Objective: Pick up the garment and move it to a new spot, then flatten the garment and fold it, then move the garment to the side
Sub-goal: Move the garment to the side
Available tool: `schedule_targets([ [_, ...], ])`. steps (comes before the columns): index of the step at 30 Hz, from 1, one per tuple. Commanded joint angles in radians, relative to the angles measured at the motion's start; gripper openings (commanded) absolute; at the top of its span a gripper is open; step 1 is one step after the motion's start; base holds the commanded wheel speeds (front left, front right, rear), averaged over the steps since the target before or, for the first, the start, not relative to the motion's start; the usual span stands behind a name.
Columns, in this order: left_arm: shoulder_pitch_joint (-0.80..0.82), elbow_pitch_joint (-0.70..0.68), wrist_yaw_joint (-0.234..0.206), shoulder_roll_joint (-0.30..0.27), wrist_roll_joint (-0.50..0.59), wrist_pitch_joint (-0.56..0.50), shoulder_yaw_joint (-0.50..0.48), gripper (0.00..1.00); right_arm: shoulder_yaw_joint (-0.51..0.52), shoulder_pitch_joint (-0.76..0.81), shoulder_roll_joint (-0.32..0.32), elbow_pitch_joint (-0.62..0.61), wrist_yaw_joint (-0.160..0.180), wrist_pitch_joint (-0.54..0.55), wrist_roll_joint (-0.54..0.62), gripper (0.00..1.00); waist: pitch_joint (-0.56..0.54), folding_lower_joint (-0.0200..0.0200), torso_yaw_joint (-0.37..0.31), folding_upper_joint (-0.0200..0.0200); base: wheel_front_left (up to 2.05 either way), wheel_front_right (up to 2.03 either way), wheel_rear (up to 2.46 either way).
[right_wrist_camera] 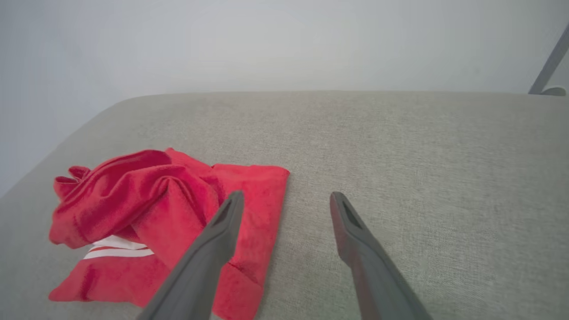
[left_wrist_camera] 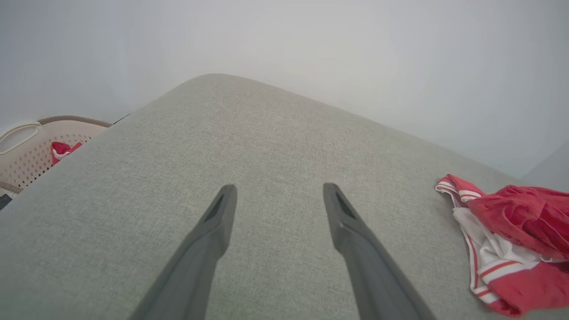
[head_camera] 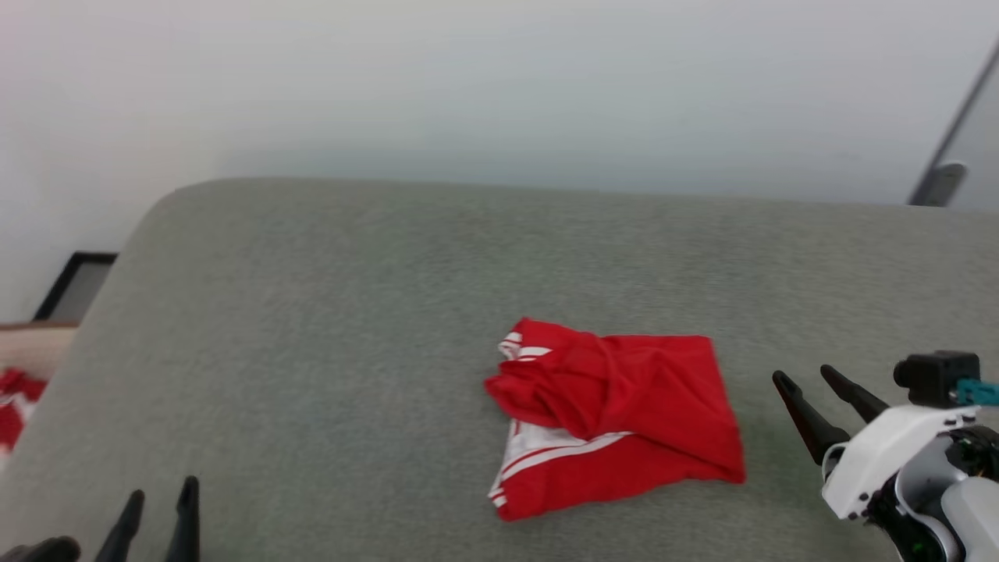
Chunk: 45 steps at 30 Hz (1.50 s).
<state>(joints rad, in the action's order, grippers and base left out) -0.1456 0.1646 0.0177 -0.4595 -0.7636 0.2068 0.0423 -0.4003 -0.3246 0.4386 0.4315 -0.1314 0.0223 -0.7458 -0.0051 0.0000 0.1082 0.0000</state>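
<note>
I expect the garment to come along as a whole bundle, still folded, when I pull it by its edge, since its layers meet there in a smooth folded edge.
The garment, bright red with white striped trim, lies crumpled and partly folded on the grey fabric surface, a little right of the middle. It also shows at the right edge of the left wrist view, the garment, and at the left of the right wrist view, the garment. My right gripper hovers open just right of the cloth, its left finger crossing the cloth's edge in the right wrist view, my right gripper. My left gripper stands open at the lower left, far from the cloth, with nothing between the fingers of my left gripper.
A pale perforated basket with red cloth inside sits beyond the surface's left edge. A white wall rises behind the surface. A grey stand leg leans at the far right. Bare grey fabric stretches left and behind the garment.
</note>
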Motion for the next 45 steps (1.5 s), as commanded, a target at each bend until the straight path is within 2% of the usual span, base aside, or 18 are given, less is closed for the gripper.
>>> schedule_targets([
  [1, 0.011, -0.002, -0.001, 0.004, 0.005, -0.001, 0.005, 1.0, -0.002, -0.019, -0.001, 0.011, 0.002, 0.015, -0.011, 1.0, 0.024, 0.0, 0.062, 0.0, 0.0, 0.0, 0.0],
  [14, 0.059, 0.027, 0.018, 0.048, 0.005, 0.007, 0.051, 1.0, 0.021, -0.139, -0.014, 0.18, 0.002, 0.295, 0.007, 1.0, 0.096, 0.0, 0.176, 0.0, 0.0, 0.0, 0.0],
  [22, 0.093, 0.056, 0.028, 0.076, 0.004, 0.018, 0.073, 1.0, 0.079, -0.18, -0.074, 0.287, 0.002, 0.495, 0.01, 1.0, 0.132, 0.0, 0.207, 0.0, 0.0, 0.0, 0.0],
  [23, 0.098, 0.059, 0.029, 0.079, 0.004, 0.02, 0.075, 1.0, 0.072, -0.179, -0.084, 0.29, 0.002, 0.525, 0.011, 0.76, 0.135, 0.0, 0.21, 0.0, 0.0, 0.0, 0.0],
  [24, 0.102, 0.061, 0.031, 0.081, 0.004, 0.022, 0.076, 1.0, 0.07, -0.182, -0.094, 0.286, 0.001, 0.543, 0.008, 0.23, 0.137, 0.0, 0.212, 0.0, 0.0, 0.0, 0.0],
  [25, 0.104, 0.064, 0.032, 0.082, 0.003, 0.022, 0.077, 1.0, 0.074, -0.183, -0.101, 0.285, 0.001, 0.562, 0.0, 0.0, 0.139, 0.0, 0.213, 0.0, 0.0, 0.0, 0.0],
  [34, 0.115, 0.081, 0.036, 0.083, 0.0, 0.032, 0.072, 1.0, 0.101, -0.224, -0.084, 0.224, 0.002, 0.604, 0.047, 0.0, 0.152, 0.0, 0.201, 0.0, 0.0, 0.0, 0.0],
  [45, 0.16, 0.056, 0.039, 0.065, 0.022, 0.031, 0.081, 1.0, 0.162, -0.254, 0.021, 0.055, 0.002, 0.667, 0.128, 0.0, 0.178, 0.0, 0.119, 0.0, 0.0, 0.0, 0.0],
])
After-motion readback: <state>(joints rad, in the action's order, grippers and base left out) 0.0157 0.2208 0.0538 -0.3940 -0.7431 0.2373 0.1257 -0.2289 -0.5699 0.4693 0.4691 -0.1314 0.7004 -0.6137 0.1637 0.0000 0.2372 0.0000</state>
